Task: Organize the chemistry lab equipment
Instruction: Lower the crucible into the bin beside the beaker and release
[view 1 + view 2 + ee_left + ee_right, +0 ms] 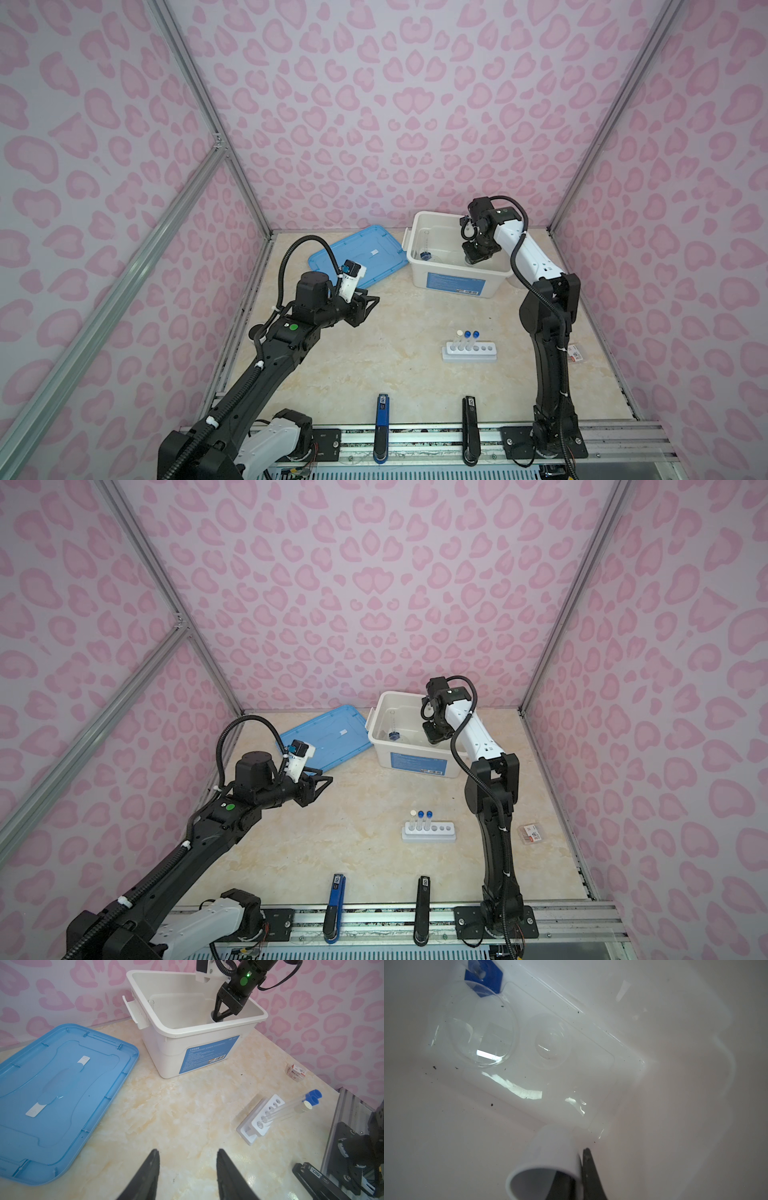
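I keep lowering my right gripper, since the small white cup's opening (538,1183) faces up over a free spot in the white bin (560,1088), until the cup stands there.
My right gripper (578,1164) reaches down into the white bin (453,282) and is shut on the wall of the small white cup (550,1151), one finger inside it and one outside. On the bin floor lie a clear round dish (481,1030) and a tiny blue-based cylinder (485,974). The white six-hole rack (469,353) stands on the table holding three capped tubes (467,338), two blue and one white. My left gripper (188,1153) hovers open and empty over bare table, left of the bin.
The blue bin lid (374,253) lies flat at the back left. A small clear box with a red label (575,353) sits near the right wall. A blue tool (381,428) and a black tool (471,428) rest at the front rail.
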Robot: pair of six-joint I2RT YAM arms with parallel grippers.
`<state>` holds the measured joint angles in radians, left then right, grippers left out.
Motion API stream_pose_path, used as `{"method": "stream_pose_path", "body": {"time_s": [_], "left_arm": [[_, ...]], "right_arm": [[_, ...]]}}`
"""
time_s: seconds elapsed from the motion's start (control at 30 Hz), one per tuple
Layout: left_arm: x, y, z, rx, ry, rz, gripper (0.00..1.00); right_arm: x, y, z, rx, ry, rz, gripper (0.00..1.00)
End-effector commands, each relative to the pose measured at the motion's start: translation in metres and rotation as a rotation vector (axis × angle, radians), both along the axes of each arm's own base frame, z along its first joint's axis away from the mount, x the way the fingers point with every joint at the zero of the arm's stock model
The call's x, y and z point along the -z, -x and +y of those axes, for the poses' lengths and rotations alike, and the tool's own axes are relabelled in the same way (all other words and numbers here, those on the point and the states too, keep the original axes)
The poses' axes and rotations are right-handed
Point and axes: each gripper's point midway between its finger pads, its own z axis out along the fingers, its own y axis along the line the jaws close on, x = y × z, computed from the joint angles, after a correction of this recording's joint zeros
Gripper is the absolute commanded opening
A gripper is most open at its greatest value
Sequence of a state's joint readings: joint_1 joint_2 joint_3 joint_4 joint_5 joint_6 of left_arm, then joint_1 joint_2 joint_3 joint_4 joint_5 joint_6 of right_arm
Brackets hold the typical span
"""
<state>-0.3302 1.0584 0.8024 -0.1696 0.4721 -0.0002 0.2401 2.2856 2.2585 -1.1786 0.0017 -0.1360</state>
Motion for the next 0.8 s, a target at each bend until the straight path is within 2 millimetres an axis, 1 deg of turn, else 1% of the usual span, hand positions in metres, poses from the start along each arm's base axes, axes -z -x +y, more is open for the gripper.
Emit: {"method": "stream_pose_path", "body": {"time_s": [0.0,0.17,0.27,0.43,0.77], "left_arm": [[-0.008,-0.003,-0.002,0.006,0.011,-0.019,0.47],[-0.009,-0.004,0.0,0.0,0.01,-0.019,0.47],[-0.009,-0.004,0.001,-0.003,0.008,-0.019,0.47],[-0.009,-0.004,0.0,-0.003,0.008,-0.018,0.47],[-0.007,-0.004,0.001,-0.006,0.008,-0.012,0.47]], "right_arm": [[0.018,-0.002,0.0,-0.006,-0.001,0.036,0.05],[0.032,-0.006,0.0,-0.008,-0.009,0.056,0.05],[0.037,-0.007,0.004,-0.017,-0.023,0.058,0.05],[0.043,-0.01,0.003,-0.019,-0.026,0.064,0.05],[0.066,-0.012,0.003,-0.019,-0.034,0.088,0.05]]}}
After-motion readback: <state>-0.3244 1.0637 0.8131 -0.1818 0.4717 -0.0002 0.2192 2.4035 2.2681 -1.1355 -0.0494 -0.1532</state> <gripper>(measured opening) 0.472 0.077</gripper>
